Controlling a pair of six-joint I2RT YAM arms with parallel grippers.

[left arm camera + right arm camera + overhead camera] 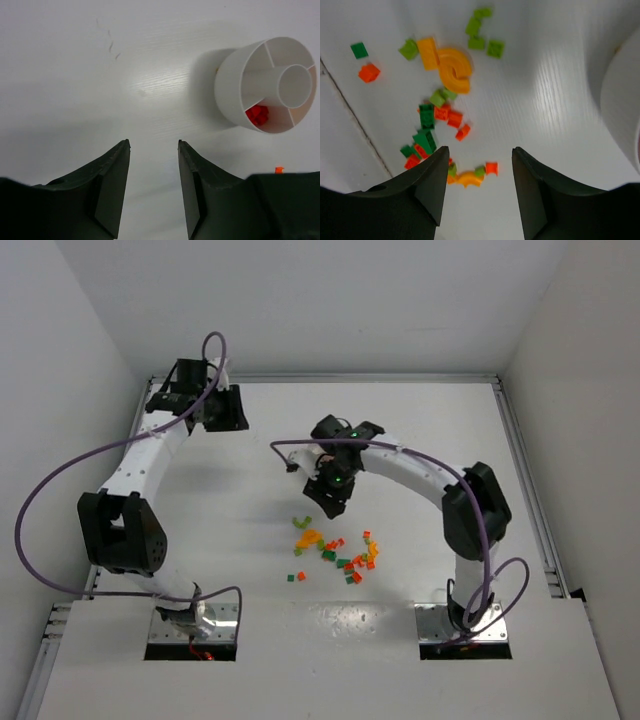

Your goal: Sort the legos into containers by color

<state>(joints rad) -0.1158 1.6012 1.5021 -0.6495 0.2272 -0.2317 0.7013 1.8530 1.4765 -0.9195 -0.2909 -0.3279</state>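
Note:
The curved orange piece's end (pixel 460 86) sticks out past the orange brick, so my open right gripper should go on moving toward that curve (pixel 462 61) until its fingers are on both sides of it.
The legos (pixel 335 550) lie scattered in red, orange and green on the table's middle. In the right wrist view they spread from green bricks (pixel 482 30) and curved orange pieces (pixel 452 67) down to a red brick (pixel 491 168). Above the pile's far edge my right gripper (pixel 480 150) (pixel 333 498) hangs open and empty. The containers are wedges of a round white dish (pixel 235 85), and one wedge holds red bricks (pixel 257 114). Its wall (pixel 620 100) shows at the right. My left gripper (pixel 153 143) (pixel 228 410) is open over bare table, left of the dish.
One orange brick (pixel 279 170) lies alone on the table near the dish. Metal rails (pixel 525 470) border the tabletop, and white walls close in the back and sides. A purple cable (pixel 60 480) loops off each arm.

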